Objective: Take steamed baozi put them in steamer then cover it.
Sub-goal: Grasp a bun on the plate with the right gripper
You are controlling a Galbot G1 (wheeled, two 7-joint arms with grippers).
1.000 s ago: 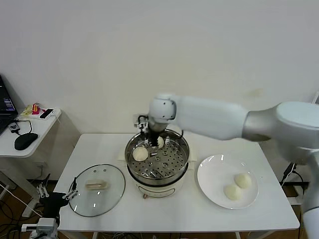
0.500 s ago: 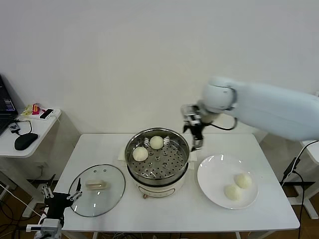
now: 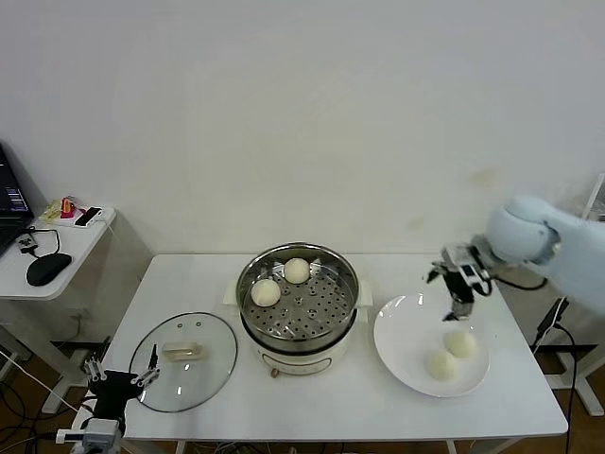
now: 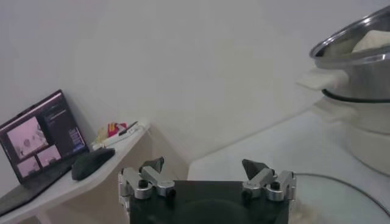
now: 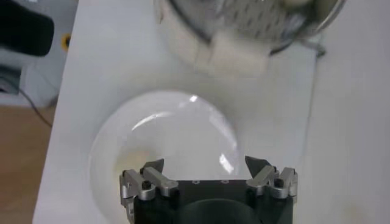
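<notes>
The baozi on the plate keep separate round outlines where they touch, so the nearer baozi will come away alone when the robot lifts it.
The steamer stands mid-table with two steamed baozi inside. Two more baozi lie on a white plate to its right. My right gripper hangs open and empty just above the plate's far side, over the buns. In the right wrist view the gripper looks down on the plate, with the steamer beyond. The glass cover lies flat on the table left of the steamer. My left gripper waits open at the cover's near-left edge; the left wrist view also shows this gripper open.
A side table at the far left carries a laptop, a mouse and small items. A wall runs close behind the table. The table's front edge lies just below the cover and plate.
My right gripper has left a second baozi in the steamer, risen and swung right across the table to above the plate. The left gripper has barely shifted.
</notes>
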